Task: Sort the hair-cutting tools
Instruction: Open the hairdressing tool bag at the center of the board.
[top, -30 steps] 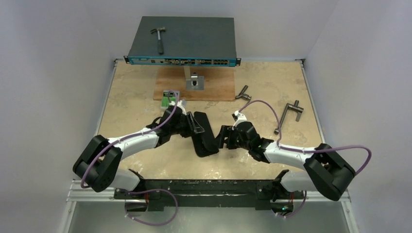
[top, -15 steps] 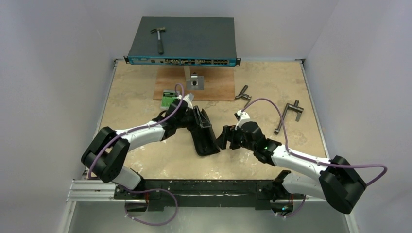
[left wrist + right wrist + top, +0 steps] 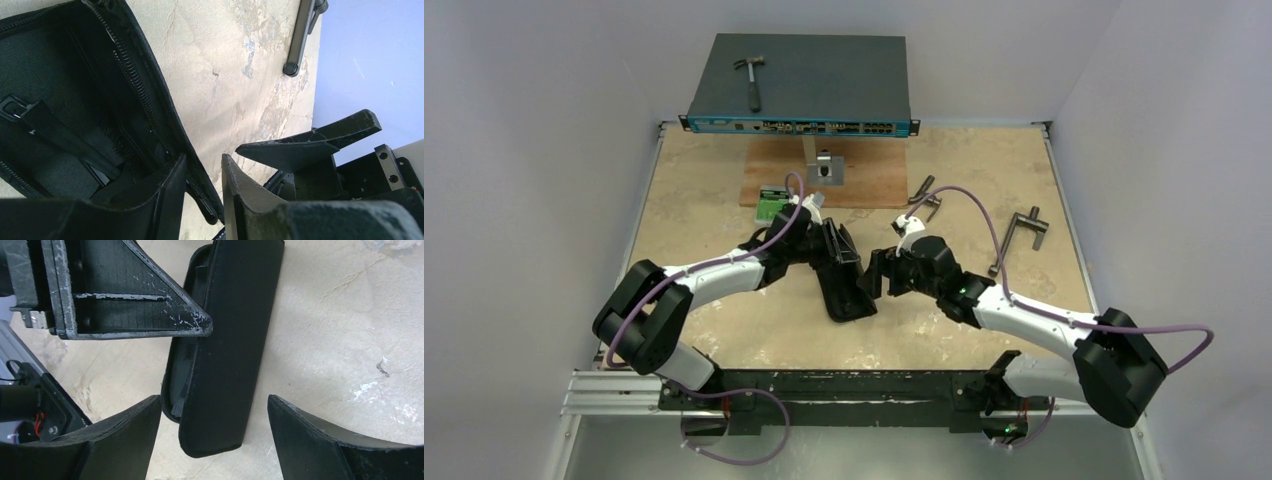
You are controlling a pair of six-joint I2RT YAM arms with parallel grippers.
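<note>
The lid (image 3: pixel 850 242) stands half open next to the robot's right gripper, so that gripper should lay the lid flat while the left gripper returns to the case's opposite rim (image 3: pixel 824 293).
A black zippered case (image 3: pixel 848 298) lies mid-table with its lid lifted. My left gripper (image 3: pixel 838 246) is shut on the lid's zippered rim; in the left wrist view the rim runs between my fingers (image 3: pixel 204 172). The open inside (image 3: pixel 60 100) shows black straps and dark shapes that I cannot name. My right gripper (image 3: pixel 876 277) is open just right of the case. In the right wrist view it hovers, spread wide (image 3: pixel 212 405), over the case's end (image 3: pixel 230 340). No scissors or comb show plainly, but a black hair clip does.
Two grey T-handle tools (image 3: pixel 924 192) (image 3: pixel 1021 235) lie at the right; one also shows in the left wrist view (image 3: pixel 302 35). A hammer (image 3: pixel 751 78) lies on a network switch (image 3: pixel 824 95) at the back. In front of it are a wooden board (image 3: pixel 869 182), a metal bracket (image 3: pixel 826 168) and a green card (image 3: pixel 774 200).
My left gripper has moved up and right, raising the case's lid. My right gripper has moved mostly up, with only a slight shift sideways.
</note>
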